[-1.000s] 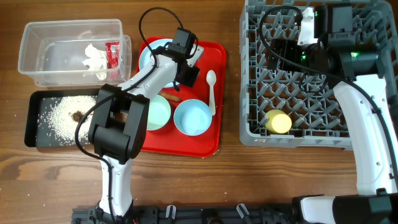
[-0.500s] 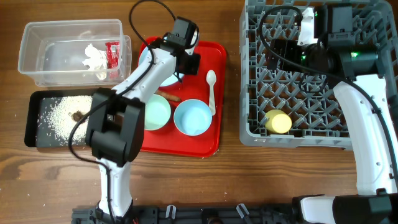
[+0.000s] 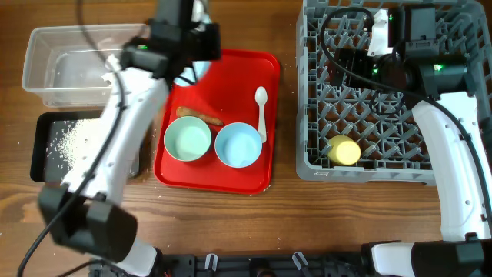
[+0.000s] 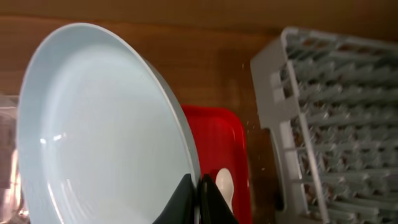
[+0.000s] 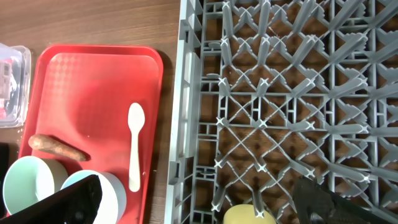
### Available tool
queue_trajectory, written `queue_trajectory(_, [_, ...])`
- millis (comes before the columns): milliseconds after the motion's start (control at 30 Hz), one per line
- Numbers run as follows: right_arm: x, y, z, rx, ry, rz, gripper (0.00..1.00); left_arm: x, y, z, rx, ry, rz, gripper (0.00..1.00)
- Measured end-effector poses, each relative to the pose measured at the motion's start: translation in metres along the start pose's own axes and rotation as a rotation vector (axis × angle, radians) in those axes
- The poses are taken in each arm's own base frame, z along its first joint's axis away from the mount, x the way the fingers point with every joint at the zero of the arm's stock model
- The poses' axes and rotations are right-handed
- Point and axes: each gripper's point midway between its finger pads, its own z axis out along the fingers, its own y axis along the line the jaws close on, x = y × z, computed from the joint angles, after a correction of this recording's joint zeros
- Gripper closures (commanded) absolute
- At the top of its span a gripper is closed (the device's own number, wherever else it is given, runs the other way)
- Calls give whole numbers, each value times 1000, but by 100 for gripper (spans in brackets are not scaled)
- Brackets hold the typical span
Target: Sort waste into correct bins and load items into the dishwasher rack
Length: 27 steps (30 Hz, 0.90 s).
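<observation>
Next, I move my right gripper out of the way before my left gripper brings the pale blue plate [image 3: 195, 74] into the grey rack's back slots [image 3: 352, 37], because my right gripper is hovering over them.
My left gripper [image 4: 198, 200] is shut on the rim of the pale blue plate [image 4: 99, 130] and holds it tilted on edge, above the back of the red tray; in the overhead view it is at the back left [image 3: 194, 54]. Two pale bowls [image 3: 187, 139] [image 3: 238, 145], the white spoon [image 3: 261, 111] and the orange-brown stick [image 3: 200, 116] lie on the red tray [image 3: 231, 178]. The yellow cup [image 3: 344, 151] sits in the grey rack [image 3: 307, 115]. My right gripper [image 5: 199, 205] is open and empty above the rack.
The clear tub [image 3: 46, 61] stands at the back left; my left arm hides most of its contents. The black tray [image 3: 42, 154] holds loose rice [image 3: 73, 138]. The rack's near wall [image 5: 183, 124] stands just right of the red tray.
My left gripper has lifted the plate off the red tray, rising up and to the left. The stick piece now shows fully. The right arm has not moved.
</observation>
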Motion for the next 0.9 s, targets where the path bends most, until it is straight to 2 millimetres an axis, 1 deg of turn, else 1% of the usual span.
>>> queue_trajectory(33, [0, 0, 0, 0, 0, 0, 0, -14, 15, -13, -4, -40, -47, 96])
queue_trajectory(100, [0, 0, 0, 0, 0, 0, 0, -27, 36, -23, -18, -78, -99, 96])
queue_trajectory(167, [0, 0, 0, 0, 0, 0, 0, -41, 71, -32, -46, -120, -185, 96])
queue_trajectory(200, [0, 0, 0, 0, 0, 0, 0, -46, 95, -38, -72, -140, -241, 96])
queue_trajectory(300, [-1, 0, 0, 0, -2, 0, 0, -57, 136, -50, -116, -189, -328, 96])
queue_trajectory(333, [-1, 0, 0, -1, -4, -1, 0, -58, 139, -52, -118, -195, -343, 96])
queue_trajectory(367, [-2, 0, 0, -1, -7, -1, 0, -62, 165, -61, -150, -225, -384, 96])
queue_trajectory(433, [-2, 0, 0, -1, -7, -1, 0, -65, 181, -67, -169, -246, -418, 96])
queue_trajectory(467, [-2, 0, 0, -1, -7, -1, 0, -65, 187, -70, -174, -251, -435, 96])
queue_trajectory(500, [-2, 0, 0, -1, -7, -1, 0, -65, 189, -71, -176, -253, -444, 96])
queue_trajectory(567, [-2, 0, 0, -1, -7, -1, 0, -63, 189, -70, -170, -245, -468, 96])
queue_trajectory(633, [-2, 0, 0, -1, -7, -1, 0, -56, 189, -69, -169, -223, -519, 96])
queue_trajectory(733, [-2, 0, 0, -1, -7, -1, 0, -41, 190, -69, -182, -171, -611, 96])
queue_trajectory(800, [-2, 0, 0, -1, -7, -1, 0, -31, 187, -74, -190, -140, -659, 96])
queue_trajectory(867, [-2, 0, 0, -1, -7, -1, 0, -34, 180, -81, -166, -152, -657, 96])
queue_trajectory(900, [-2, 0, 0, -1, -7, -1, 0, -38, 171, -84, -128, -157, -637, 96])
